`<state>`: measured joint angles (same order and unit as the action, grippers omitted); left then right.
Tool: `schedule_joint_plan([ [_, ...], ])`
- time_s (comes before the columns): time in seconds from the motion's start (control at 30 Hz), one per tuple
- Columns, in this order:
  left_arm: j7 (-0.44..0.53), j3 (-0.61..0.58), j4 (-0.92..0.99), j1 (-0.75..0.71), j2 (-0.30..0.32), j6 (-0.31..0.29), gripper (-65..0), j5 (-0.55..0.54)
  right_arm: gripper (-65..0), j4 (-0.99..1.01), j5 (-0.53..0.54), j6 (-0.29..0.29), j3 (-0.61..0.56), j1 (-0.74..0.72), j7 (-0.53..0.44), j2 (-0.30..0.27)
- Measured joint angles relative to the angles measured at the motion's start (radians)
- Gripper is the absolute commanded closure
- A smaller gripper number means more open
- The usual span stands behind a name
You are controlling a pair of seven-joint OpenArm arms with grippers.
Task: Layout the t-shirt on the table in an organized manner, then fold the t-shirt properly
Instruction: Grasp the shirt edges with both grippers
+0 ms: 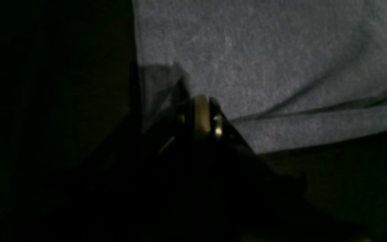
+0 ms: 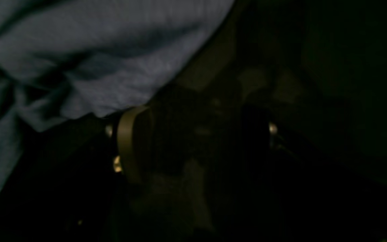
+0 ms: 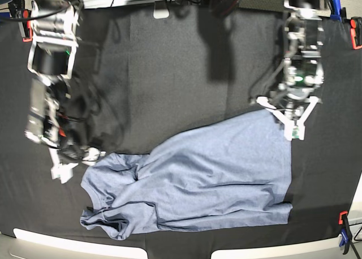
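The t-shirt's upper edge (image 3: 199, 128) slopes from its corner in my left gripper down to a bunched end. My right gripper should grab that end's corner (image 3: 109, 160) and pull it level.
The blue-grey t-shirt (image 3: 198, 180) lies spread but wrinkled on the black table (image 3: 169, 72), plain side up, with bunched folds at its left end. My left gripper (image 3: 293, 132) is at the shirt's upper right corner. In the left wrist view its fingers (image 1: 202, 114) are pressed together at the cloth's (image 1: 281, 60) edge, where creases run out from them. My right gripper (image 3: 70, 164) sits low beside the shirt's left edge. In the right wrist view (image 2: 197, 137) its jaws stand apart, with one pad (image 2: 128, 148) just below the crumpled cloth (image 2: 79, 67).
Orange-and-blue clamps (image 3: 343, 231) hold the table cloth at the right edge and far corners (image 3: 356, 33). Cables and a white stand (image 3: 161, 10) lie along the far edge. A pale strip (image 3: 68, 239) runs along the near edge.
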<state>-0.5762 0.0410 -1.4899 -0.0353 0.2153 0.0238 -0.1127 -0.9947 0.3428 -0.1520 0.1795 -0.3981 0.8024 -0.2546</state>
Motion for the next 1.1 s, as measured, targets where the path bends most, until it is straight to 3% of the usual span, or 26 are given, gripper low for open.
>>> schedule_joint_plan([
  [0.27,0.0,0.0,0.0,0.0,0.015,0.0,0.0,-0.003,-38.2,0.084,-0.036,0.016,0.006,-0.042,-0.134,0.051],
  [0.47,0.0,0.0,0.0,0.0,0.015,0.0,0.0,-0.003,-35.0,0.089,-0.065,0.016,0.005,-0.045,-0.162,0.097],
  [0.7,0.0,0.0,0.0,0.0,0.015,0.0,0.0,-0.003,-35.0,0.211,-0.081,0.029,0.005,-0.123,-0.184,0.099],
  [0.87,0.0,0.0,0.0,0.0,0.015,0.0,0.0,-0.003,-19.5,0.344,-0.082,0.029,0.006,-0.199,-0.199,0.095],
  [0.97,0.0,0.0,0.0,0.0,0.015,0.0,0.0,-0.003,-1.0,0.365,-0.138,0.0,0.006,-0.209,-0.206,0.094],
  [1.1,0.0,0.0,0.0,0.0,0.015,0.0,0.0,-0.003,0.0,0.331,-0.229,-0.023,0.006,-0.201,-0.198,0.103],
])
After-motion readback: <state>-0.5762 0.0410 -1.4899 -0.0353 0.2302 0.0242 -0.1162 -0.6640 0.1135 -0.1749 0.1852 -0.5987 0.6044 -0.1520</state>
